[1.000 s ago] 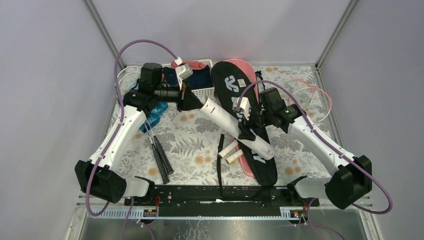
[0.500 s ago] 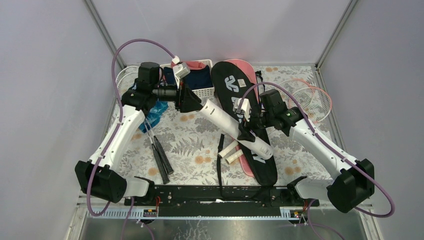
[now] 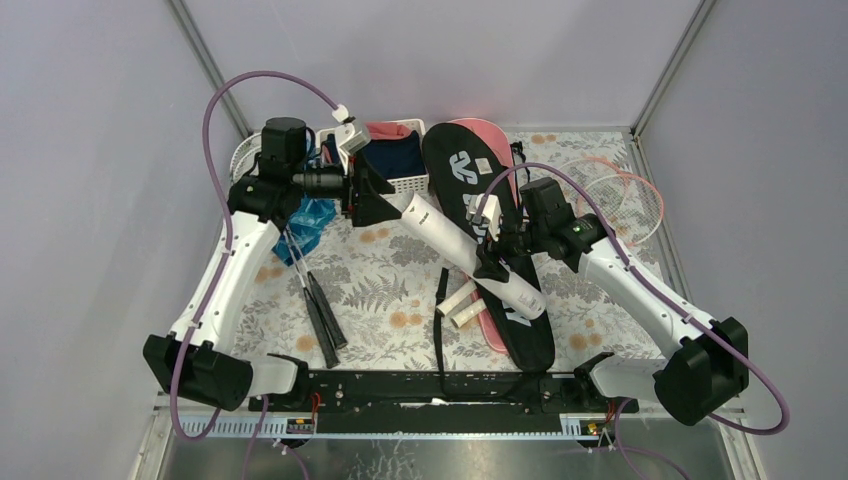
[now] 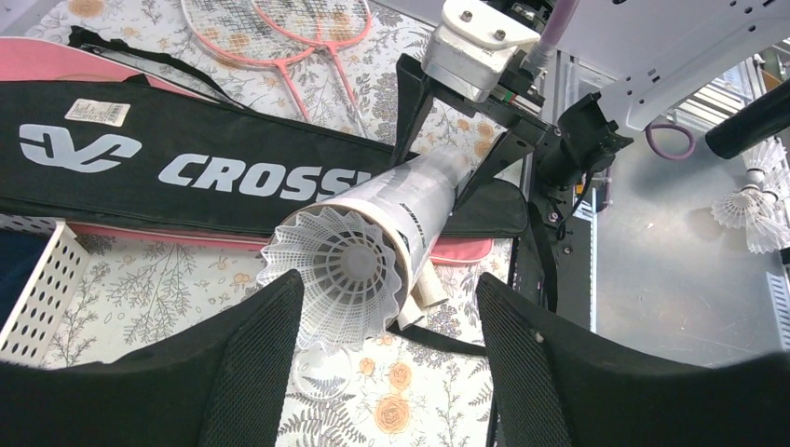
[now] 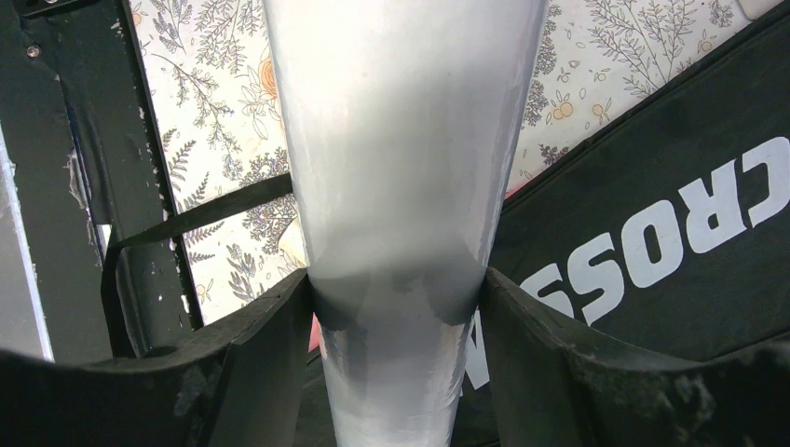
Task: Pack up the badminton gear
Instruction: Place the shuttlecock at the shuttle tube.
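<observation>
The shuttlecock's skirt (image 4: 296, 272) pokes past the tube's open end, so I should close my left gripper's fingers and push the skirt's center (image 4: 358, 263) deeper before getting the clear lid.
The long white shuttlecock tube (image 3: 470, 255) slants over the floral table, its lower part across the black "CROSSWAY" bag (image 3: 462, 165). My right gripper (image 3: 497, 262) is shut on the tube (image 5: 401, 186) around its middle, both pads pressing its sides. At the tube's open upper end a white shuttlecock (image 4: 340, 275) sticks out skirt first. My left gripper (image 4: 387, 293) stands open just in front of that end, its fingers (image 4: 247, 363) either side of the skirt. The pink bag (image 3: 490, 330) lies under the black one. Pink-framed rackets (image 3: 625, 190) lie far right, black-handled rackets (image 3: 322, 315) near left.
A white slatted basket (image 3: 405, 183) with navy and red clothes stands at the back, behind my left gripper. A blue crumpled thing (image 3: 312, 218) lies by the left arm. Two short white handles (image 3: 460, 302) and a black strap (image 3: 440, 320) lie beside the bags.
My left gripper has opened and drawn back to the left, away from the tube's upper end. The right gripper and the tube have stayed almost still.
</observation>
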You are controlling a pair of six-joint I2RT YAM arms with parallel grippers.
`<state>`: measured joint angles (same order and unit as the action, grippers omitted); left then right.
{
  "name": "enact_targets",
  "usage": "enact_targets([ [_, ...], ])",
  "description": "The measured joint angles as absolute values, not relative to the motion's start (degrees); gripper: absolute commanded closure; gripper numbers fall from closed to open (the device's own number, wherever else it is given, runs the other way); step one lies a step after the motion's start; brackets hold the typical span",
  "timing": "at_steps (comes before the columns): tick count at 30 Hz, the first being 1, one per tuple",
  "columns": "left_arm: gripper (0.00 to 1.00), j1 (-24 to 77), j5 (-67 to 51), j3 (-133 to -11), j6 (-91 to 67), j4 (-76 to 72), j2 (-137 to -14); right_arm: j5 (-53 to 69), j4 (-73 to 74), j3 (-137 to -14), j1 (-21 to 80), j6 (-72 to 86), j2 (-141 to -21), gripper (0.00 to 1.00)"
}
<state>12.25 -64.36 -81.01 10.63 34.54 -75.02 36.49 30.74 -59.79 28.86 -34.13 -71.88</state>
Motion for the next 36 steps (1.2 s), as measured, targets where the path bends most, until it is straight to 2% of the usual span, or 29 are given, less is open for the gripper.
enact_targets([
  [9, 0.21, 12.88, -63.83, -80.99, 14.20, 35.35, -74.91, 36.58, 30.72, -59.79, 28.86, -33.95, -72.23, 0.69],
  [22, 0.39, 18.33, -60.80, -77.84, 17.34, 36.03, -75.83, 36.56, 30.79, -59.94, 28.84, -33.74, -72.36, 0.69],
  [28, 0.54, 20.43, -60.99, -76.51, 17.34, 35.83, -77.41, 36.75, 30.81, -60.34, 28.84, -33.50, -72.47, 0.69],
  [32, 0.71, 21.50, -60.88, -75.13, 17.32, 35.09, -77.95, 37.30, 31.53, -60.55, 28.86, -33.71, -72.71, 0.68],
  [34, 0.82, 21.56, -60.88, -75.07, 17.28, 34.68, -77.95, 37.65, 31.75, -60.55, 28.86, -33.98, -72.93, 0.61],
  [36, 0.95, 21.76, -61.84, -75.07, 16.95, 34.50, -77.93, 37.71, 31.77, -60.58, 28.86, -34.48, -73.14, 0.46],
])
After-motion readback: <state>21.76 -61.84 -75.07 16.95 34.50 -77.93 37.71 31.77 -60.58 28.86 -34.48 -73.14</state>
